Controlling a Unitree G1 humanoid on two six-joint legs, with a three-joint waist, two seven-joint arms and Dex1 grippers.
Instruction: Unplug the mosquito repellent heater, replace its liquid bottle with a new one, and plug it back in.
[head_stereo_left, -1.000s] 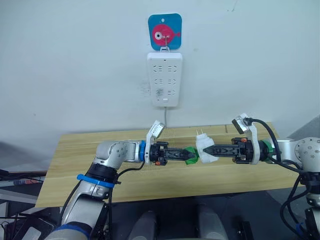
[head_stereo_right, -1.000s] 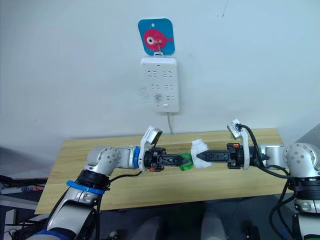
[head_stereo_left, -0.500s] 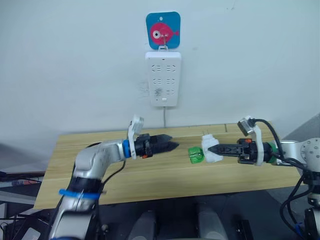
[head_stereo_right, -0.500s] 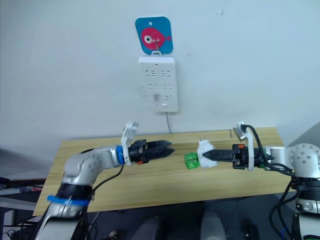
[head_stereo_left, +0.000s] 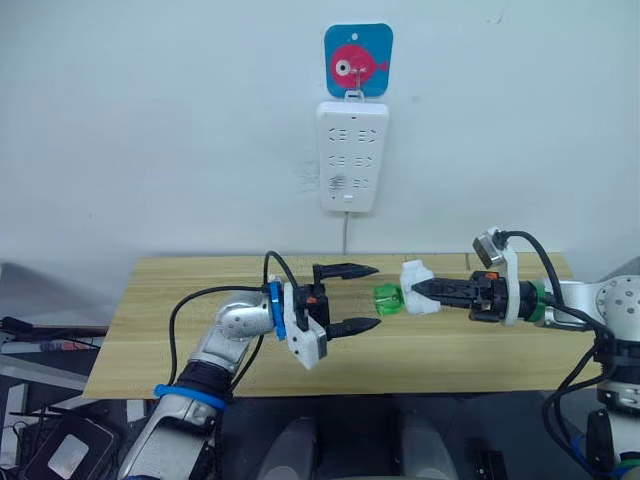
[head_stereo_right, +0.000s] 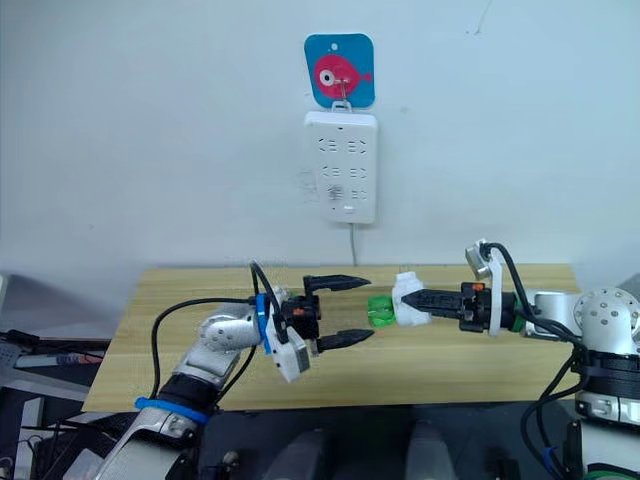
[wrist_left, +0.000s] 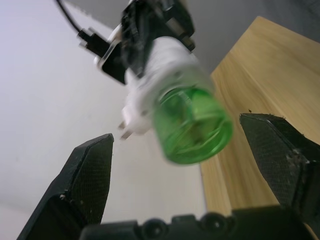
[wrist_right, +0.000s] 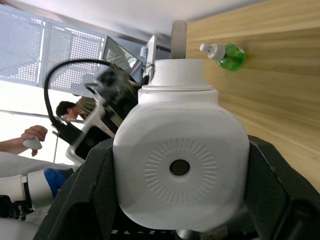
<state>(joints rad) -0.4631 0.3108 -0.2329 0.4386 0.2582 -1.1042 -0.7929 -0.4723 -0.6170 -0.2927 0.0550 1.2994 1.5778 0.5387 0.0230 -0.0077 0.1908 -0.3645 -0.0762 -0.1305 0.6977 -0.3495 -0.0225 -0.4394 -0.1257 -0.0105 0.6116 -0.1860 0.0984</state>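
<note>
The green liquid bottle (head_stereo_left: 388, 299) shows a dark core (wrist_left: 199, 131) inside it. I expect the bottle to bring a hidden wick out of the heater when I pull it.
My right gripper (head_stereo_left: 414, 291) is shut on the mosquito repellent heater (head_stereo_left: 416, 301), a small white drum held above the table. The green liquid bottle (head_stereo_left: 387, 298) sticks out of the heater toward my left arm. My left gripper (head_stereo_left: 378, 296) is open, one finger above and one below, with its tips flanking the bottle's free end. In the left wrist view the bottle (wrist_left: 192, 125) floats between the two spread fingers (wrist_left: 90, 180) without touching them. In the right wrist view the heater (wrist_right: 180, 165) sits between my fingers (wrist_right: 95, 190), and a second green bottle (wrist_right: 226, 54) stands upright on the wood.
The white power strip (head_stereo_left: 353, 155) hangs on the wall under a blue fish plaque (head_stereo_left: 358, 62), its cord running down behind the wooden table (head_stereo_left: 200, 330). A person (wrist_right: 75, 107) stands in the background of the right wrist view.
My left gripper, pulled back to the left with fingers close together half a second ago, has come back to the bottle, turned, and opened wide. The right gripper still holds the heater. The camera shifted.
</note>
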